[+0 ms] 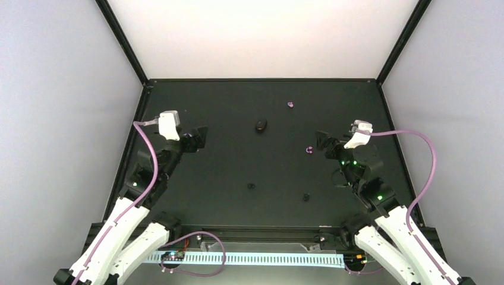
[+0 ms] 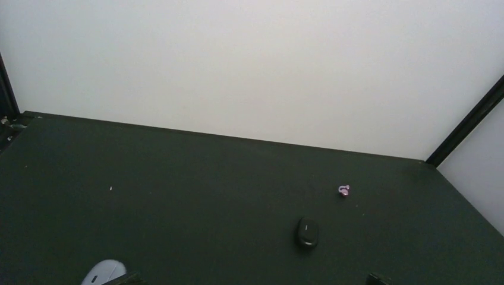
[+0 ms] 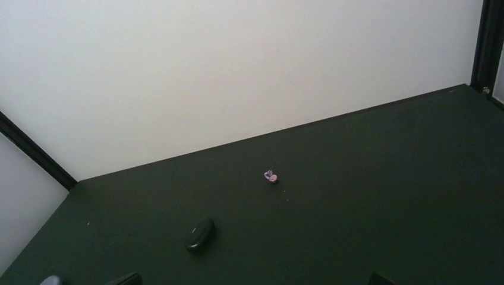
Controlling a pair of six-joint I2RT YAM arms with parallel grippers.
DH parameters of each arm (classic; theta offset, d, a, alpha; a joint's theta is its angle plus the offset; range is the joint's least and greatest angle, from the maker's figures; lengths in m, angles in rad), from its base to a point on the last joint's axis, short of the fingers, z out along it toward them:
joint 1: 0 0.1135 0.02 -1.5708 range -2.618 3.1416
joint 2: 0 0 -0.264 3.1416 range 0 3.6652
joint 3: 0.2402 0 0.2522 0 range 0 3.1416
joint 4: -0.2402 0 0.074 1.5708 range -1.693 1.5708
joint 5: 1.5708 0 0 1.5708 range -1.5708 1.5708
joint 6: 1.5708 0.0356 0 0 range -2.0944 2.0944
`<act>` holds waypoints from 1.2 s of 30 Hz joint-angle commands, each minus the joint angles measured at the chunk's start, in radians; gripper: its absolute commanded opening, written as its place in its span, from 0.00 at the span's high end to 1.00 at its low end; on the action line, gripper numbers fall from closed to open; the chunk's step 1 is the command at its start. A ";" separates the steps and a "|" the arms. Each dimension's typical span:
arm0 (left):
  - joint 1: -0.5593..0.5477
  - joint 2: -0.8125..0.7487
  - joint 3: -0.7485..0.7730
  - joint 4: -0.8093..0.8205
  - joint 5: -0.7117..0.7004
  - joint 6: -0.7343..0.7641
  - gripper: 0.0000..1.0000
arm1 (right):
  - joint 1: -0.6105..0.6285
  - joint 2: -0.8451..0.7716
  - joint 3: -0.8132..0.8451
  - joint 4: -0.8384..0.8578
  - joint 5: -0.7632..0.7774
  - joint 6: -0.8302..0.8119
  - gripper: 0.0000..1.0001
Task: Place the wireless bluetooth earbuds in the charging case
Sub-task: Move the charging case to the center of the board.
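Observation:
I can see that the charging case (image 1: 261,126) is clear of both earbuds. I keep moving my right gripper toward the case until its open fingers are on both sides of the case, then close them.
The charging case (image 1: 261,125) lies shut on the black table, a dark oval pebble at centre back. It also shows in the left wrist view (image 2: 307,231) and the right wrist view (image 3: 199,234). One purple earbud (image 1: 290,105) lies behind and right of the case, and shows in both wrist views (image 2: 343,190) (image 3: 271,176). The second earbud (image 1: 309,149) lies just left of my right gripper (image 1: 324,141), below what its wrist camera shows. My left gripper (image 1: 199,138) hovers left of the case. Both grippers are open and empty, with only their fingertips (image 2: 375,278) (image 3: 380,278) at the frame bottoms.
Two tiny black ring-like bits (image 1: 251,186) (image 1: 306,196) lie on the near half of the table. Black frame posts (image 1: 126,47) (image 1: 399,47) and white walls enclose the back and sides.

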 commanded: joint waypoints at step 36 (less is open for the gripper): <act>0.011 -0.133 -0.056 0.043 0.061 -0.072 0.01 | -0.008 1.388 0.840 0.036 -0.241 0.180 0.15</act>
